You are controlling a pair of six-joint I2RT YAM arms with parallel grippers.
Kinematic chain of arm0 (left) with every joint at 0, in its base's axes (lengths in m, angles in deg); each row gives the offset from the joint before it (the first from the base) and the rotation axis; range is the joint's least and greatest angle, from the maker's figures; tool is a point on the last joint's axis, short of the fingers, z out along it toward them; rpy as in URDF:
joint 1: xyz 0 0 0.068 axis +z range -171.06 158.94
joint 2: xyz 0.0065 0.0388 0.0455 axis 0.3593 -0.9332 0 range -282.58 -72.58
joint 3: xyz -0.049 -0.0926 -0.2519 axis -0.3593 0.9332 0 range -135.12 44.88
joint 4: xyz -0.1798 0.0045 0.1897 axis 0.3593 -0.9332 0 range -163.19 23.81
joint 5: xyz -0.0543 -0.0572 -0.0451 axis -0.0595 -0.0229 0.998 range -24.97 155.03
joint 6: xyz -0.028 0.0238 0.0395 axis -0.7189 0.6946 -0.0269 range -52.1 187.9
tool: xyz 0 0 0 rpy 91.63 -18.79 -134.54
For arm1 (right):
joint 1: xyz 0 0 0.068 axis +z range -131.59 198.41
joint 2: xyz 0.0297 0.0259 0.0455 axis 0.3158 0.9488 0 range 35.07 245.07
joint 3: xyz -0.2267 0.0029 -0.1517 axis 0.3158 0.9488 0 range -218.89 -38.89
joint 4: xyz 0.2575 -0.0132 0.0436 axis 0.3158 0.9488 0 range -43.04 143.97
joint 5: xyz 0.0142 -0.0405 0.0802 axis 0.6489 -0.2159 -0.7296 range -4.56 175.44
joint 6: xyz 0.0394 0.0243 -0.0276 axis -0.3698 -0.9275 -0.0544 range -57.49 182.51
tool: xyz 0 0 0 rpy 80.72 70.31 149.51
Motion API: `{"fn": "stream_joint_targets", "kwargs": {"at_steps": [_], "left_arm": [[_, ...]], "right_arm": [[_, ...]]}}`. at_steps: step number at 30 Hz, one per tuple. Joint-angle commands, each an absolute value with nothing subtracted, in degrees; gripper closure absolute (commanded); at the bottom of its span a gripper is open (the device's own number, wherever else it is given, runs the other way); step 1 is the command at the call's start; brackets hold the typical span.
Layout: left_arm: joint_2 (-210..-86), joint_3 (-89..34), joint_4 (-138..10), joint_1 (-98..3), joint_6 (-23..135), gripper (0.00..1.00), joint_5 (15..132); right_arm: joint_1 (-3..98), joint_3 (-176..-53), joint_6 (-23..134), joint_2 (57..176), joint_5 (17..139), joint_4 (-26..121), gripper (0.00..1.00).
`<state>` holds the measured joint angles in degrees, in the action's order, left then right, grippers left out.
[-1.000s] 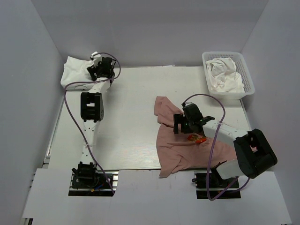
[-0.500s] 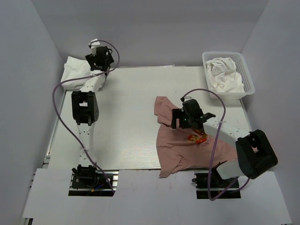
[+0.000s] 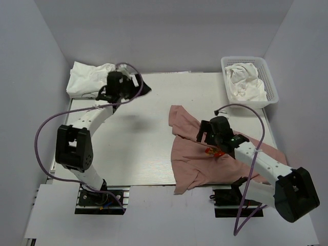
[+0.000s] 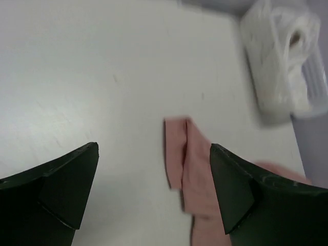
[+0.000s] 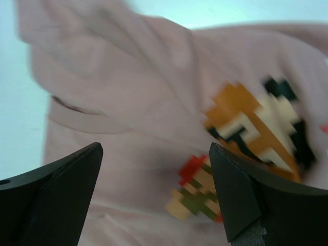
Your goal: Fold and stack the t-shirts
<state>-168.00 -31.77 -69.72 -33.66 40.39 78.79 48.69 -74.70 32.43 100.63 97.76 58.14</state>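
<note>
I should use my right gripper, which is over the crumpled print [image 3: 213, 151] of the pink t-shirt, to take the t-shirt's end [image 3: 277, 155] near the wall before both grippers lift the t-shirt open.
The dusty-pink t-shirt [image 3: 192, 154] lies crumpled on the right half of the table, its pixel-art print [image 5: 256, 128] facing up. My right gripper [image 3: 200, 135] hovers open just over it; in the right wrist view the right gripper [image 5: 154, 197] has pink cloth and the pixel-art print below its spread fingers. A white t-shirt [image 3: 86, 77] lies folded at the back left corner. My left gripper [image 3: 143, 87] is open above bare table right of that shirt, holding nothing. In the left wrist view the left gripper [image 4: 154, 192] looks towards the pink t-shirt's [image 4: 187, 164] far corner.
A white plastic basket [image 3: 271, 84] at the back right holds more white t-shirts [image 3: 246, 82]; the basket [image 4: 287, 61] shows blurred in the left wrist view. Purple cables loop off both arms. Walls close in the table on three sides.
The left arm has swung from over the white t-shirt at the back left out to the right above the table, gripper open. The right arm has shifted slightly right over the pink t-shirt.
</note>
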Motion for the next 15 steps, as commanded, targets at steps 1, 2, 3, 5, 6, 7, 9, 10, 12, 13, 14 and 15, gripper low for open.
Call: {"fn": "stream_joint_targets", "kwargs": {"at_steps": [1,2,3,5,6,7,9,10,12,13,14,15], "left_arm": [[-168.0,-22.5,-72.7,-38.0,36.8,0.01,91.7],[-167.4,-19.5,-72.7,-39.1,36.8,0.01,91.2],[-166.6,-18.2,-73.3,-41.0,36.8,0.01,91.2],[-163.4,-15.6,-74.6,-42.4,36.8,0.01,90.5],[-162.0,-14.7,-75.3,-43.5,37.4,0.01,89.2],[-160.4,-13.7,-75.3,-43.6,37.4,0.01,89.2],[-156.1,-10.9,-75.3,-44.3,38.5,0.01,89.2],[-154.8,-10.2,-75.3,-44.3,38.5,0.01,89.2],[-152.1,-9.1,-76.9,-44.3,38.5,0.01,86.7],[-151.4,-8.3,-77.5,-44.3,38.5,0.01,85.5],[-150.9,-8.3,-79.1,-44.3,38.5,0.01,83.2],[-150.9,-7.8,-79.9,-44.3,38.5,0.01,82.2]], "right_arm": [[47.3,-71.0,27.2,96.3,104.6,63.7,0.1],[46.5,-70.4,26.9,95.1,105.6,64.1,0.1],[46.1,-68.4,27.3,94.8,105.6,64.1,0.1],[45.2,-67.5,29.1,94.1,103.7,62.6,0.1],[45.1,-66.1,30.2,94.0,102.8,61.8,0.1],[45.0,-65.7,30.8,94.5,100.9,59.9,0.1],[45.3,-63.9,33.1,95.1,95.8,56.2,0.1],[45.4,-63.4,33.2,95.6,94.8,53.9,0.1],[45.5,-62.4,33.4,96.7,88.9,50.1,0.1],[45.8,-61.5,33.6,97.8,87.7,47.8,0.1],[46.0,-61.2,33.4,99.3,86.6,44.0,0.1],[46.1,-61.1,33.9,100.2,82.9,42.7,0.1]]}}
